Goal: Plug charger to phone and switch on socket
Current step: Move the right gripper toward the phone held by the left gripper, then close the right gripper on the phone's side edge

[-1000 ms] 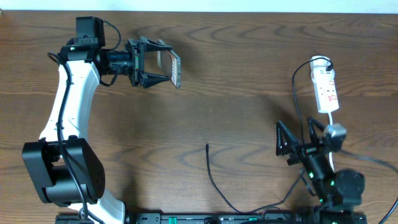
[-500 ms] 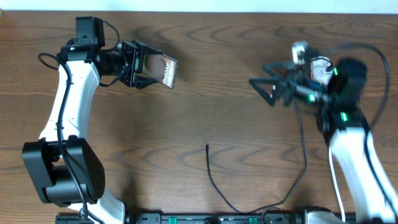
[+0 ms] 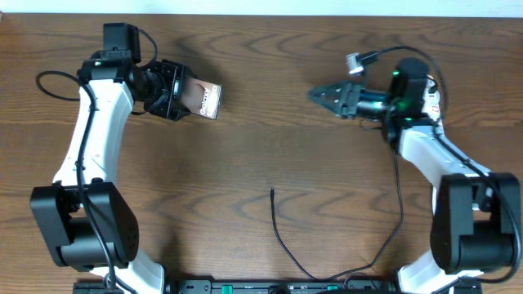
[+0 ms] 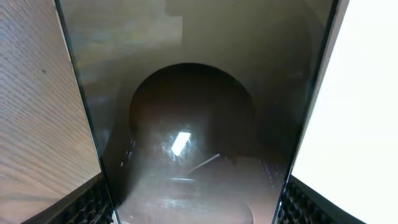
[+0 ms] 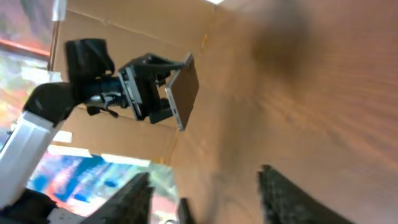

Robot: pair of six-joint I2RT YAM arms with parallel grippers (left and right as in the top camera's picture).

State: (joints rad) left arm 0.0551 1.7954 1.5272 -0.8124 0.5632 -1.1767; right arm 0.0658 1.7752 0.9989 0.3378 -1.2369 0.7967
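I should bring the phone in my left gripper (image 3: 197, 94) inward so that my right gripper can take its loose end (image 3: 213, 100), because the phone is too far away for my right gripper to reach.
My left gripper (image 3: 181, 91) is shut on the phone (image 3: 206, 99), holding it above the back left of the table with its brown oval face up. In the left wrist view the phone (image 4: 193, 124) fills the space between my two fingers (image 4: 93, 205). My right gripper (image 3: 320, 95) hovers at the back right, pointing left toward the phone, open and empty. Its wrist view shows the phone (image 5: 185, 90) edge-on in the left gripper (image 5: 146, 93). The charger (image 3: 282, 241) lies loose near the front, its plug tip (image 3: 272, 192) pointing away. The socket (image 3: 435, 104) is mostly hidden behind my right arm.
The charger's black cable (image 3: 399, 204) loops from the front edge up the right side, under my right arm. Both arm bases stand at the front corners. A cardboard wall (image 5: 124, 31) and colourful clutter show beyond the table in the right wrist view.
My right arm has swung from the front right up to the back, now pointing left, and its jaws have narrowed. My left gripper has turned the phone from edge-on to face up.
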